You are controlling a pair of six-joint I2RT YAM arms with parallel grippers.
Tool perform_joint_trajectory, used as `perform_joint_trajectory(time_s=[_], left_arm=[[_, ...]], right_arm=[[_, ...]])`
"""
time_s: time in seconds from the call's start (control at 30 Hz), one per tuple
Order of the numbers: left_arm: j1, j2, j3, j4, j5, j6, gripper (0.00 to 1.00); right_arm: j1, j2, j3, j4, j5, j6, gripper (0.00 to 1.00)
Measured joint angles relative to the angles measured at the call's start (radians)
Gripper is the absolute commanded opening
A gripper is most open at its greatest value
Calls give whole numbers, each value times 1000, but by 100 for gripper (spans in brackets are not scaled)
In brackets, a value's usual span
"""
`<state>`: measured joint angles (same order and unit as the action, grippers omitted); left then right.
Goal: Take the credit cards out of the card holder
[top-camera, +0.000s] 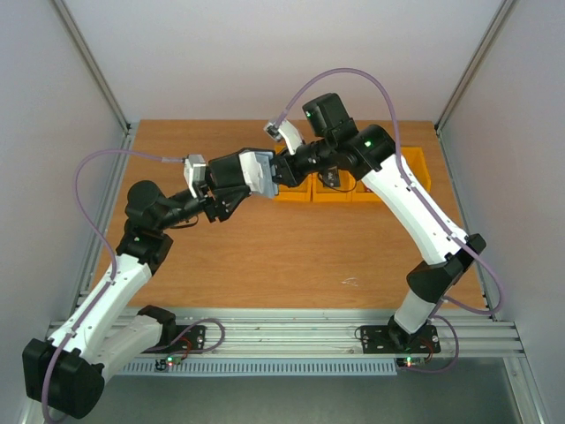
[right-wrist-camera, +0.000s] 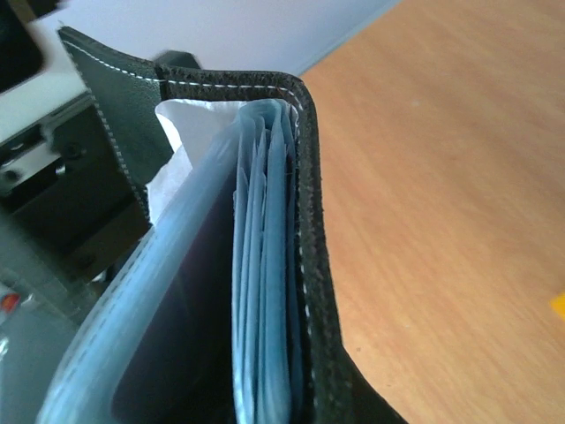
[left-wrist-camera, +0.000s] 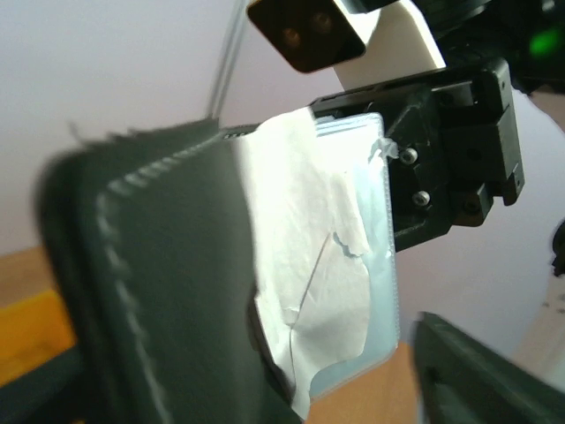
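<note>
The white paper sleeve [left-wrist-camera: 320, 243] is past the ends of my left gripper's open fingers, so I should move the fingers in and grip the sleeve with the black cover [left-wrist-camera: 190, 238].
Only the right arm holds the card holder [top-camera: 258, 170] in the air above the back middle of the table. It is open, with a pale inner face showing from above. In the left wrist view its black stitched cover [left-wrist-camera: 168, 283] fills the left, beside a clear sleeve holding white paper [left-wrist-camera: 309, 247]. The right wrist view shows it edge-on [right-wrist-camera: 309, 221], with several blue-grey sleeves [right-wrist-camera: 265, 291]. My left gripper [top-camera: 237, 183] is open around it at the left and my right gripper [top-camera: 284, 168] grips it from the right, at the sleeve's top edge [left-wrist-camera: 450, 150]. No credit card shows clearly.
A row of yellow bins [top-camera: 340, 187] stands on the table behind and under the right arm, and one reaches the right edge [top-camera: 417, 168]. A yellow bin edge shows low in the left wrist view [left-wrist-camera: 26, 336]. White walls close in the table on three sides.
</note>
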<state>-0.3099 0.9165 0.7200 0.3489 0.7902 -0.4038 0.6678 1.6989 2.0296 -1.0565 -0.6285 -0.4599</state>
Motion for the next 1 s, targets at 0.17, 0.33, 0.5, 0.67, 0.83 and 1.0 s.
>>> perform_joint_trajectory(time_s=[0.17,0.33,0.5,0.67,0.83,1.0], left_arm=[[0,0,1,-31,-93,44,99],[-2,2,1,-89,-212,115,99],[-4,4,0,-121,-256,144,99],[-5,6,0,-135,-286,143,99],[9,6,-3,-152,-320,142,94],[57,0,-18,-150,-309,100,89]], right_arm=[[40,83,145,-94,300,81,1],[160,254,406,-261,655,132,1],[225,328,521,-351,797,137,1],[226,327,535,-376,797,126,1],[195,301,508,-359,683,100,1],[56,179,363,-296,422,80,1]])
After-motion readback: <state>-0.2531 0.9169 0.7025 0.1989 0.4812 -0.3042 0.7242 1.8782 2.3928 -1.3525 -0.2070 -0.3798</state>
